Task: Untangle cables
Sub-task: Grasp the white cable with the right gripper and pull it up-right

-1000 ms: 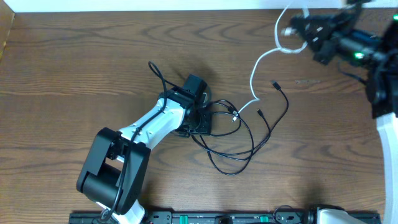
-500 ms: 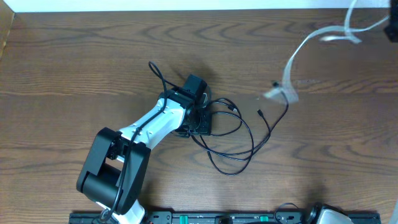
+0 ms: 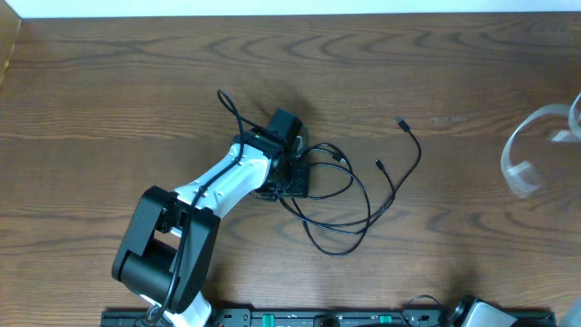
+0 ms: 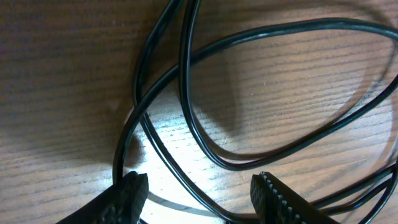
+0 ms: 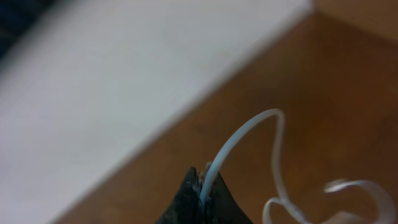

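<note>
The white cable (image 3: 521, 173) is hanging free of the black loops. My right gripper goes on carrying it away and lets go of it over the clear wood (image 3: 561, 195).
The black cable (image 3: 401, 122) lies in loose loops on the wooden table right of centre. My left gripper (image 3: 292, 177) rests low at the left end of those loops. In the left wrist view its jaws stand open (image 4: 202, 198), and a strand of the black cable (image 4: 182, 68) runs across the gap between the fingertips (image 4: 132, 190). The white cable (image 3: 507, 159) hangs blurred in the air near the right edge, apart from the black one. My right gripper (image 5: 203, 186) is outside the overhead view; its wrist view shows it shut on the white cable (image 5: 227, 144).
The left arm (image 3: 168, 241) reaches in from the front left. A black rail (image 3: 300, 318) runs along the front edge. A pale wall strip (image 3: 272, 7) borders the table's far side.
The white cable has been pulled out of the black loops and swept to the right edge. My right gripper has left the overhead view. The left arm and black cable have stayed put.
</note>
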Controlling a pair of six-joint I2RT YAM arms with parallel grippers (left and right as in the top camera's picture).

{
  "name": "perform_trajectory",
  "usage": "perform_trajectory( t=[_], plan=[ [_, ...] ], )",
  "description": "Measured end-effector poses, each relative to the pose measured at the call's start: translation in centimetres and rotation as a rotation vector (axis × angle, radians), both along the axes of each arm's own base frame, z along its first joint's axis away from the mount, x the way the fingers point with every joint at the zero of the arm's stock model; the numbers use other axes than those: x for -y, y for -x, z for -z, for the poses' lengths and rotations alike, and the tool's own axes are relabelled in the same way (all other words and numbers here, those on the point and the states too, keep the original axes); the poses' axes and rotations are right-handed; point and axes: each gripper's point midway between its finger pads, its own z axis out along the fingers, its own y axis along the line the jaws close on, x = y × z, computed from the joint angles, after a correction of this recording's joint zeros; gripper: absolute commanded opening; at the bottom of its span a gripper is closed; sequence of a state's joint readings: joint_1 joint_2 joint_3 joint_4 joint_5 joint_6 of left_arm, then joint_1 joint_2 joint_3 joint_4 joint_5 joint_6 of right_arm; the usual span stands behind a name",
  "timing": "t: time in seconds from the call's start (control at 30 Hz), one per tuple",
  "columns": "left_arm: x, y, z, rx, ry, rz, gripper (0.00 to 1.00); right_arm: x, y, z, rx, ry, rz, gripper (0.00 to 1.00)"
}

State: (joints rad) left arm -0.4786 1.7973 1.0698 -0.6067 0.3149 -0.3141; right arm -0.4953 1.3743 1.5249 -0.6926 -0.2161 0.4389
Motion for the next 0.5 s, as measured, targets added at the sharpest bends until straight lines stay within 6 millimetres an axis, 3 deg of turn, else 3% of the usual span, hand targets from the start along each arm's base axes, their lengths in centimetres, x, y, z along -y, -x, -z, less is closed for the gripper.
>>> perform_trajectory(
  t=[0.17, 0.3, 0.5],
  plan=[
    [0.0, 0.0, 0.0, 0.000, 0.000, 0.000, 0.58, 3.3, -1.0, 7.7, -0.243, 0.014, 0.073, 0.01],
    [-0.2, 0.3, 0.0, -0.013, -0.007, 0.000, 0.58, 6.1, -0.7, 11.6, -0.384, 0.069, 0.167, 0.01],
    [-0.2, 0.3, 0.0, -0.013, -0.007, 0.000, 0.58, 10.9, 1.3, 11.3, -0.407, 0.147, 0.335, 0.01]
  ],
)
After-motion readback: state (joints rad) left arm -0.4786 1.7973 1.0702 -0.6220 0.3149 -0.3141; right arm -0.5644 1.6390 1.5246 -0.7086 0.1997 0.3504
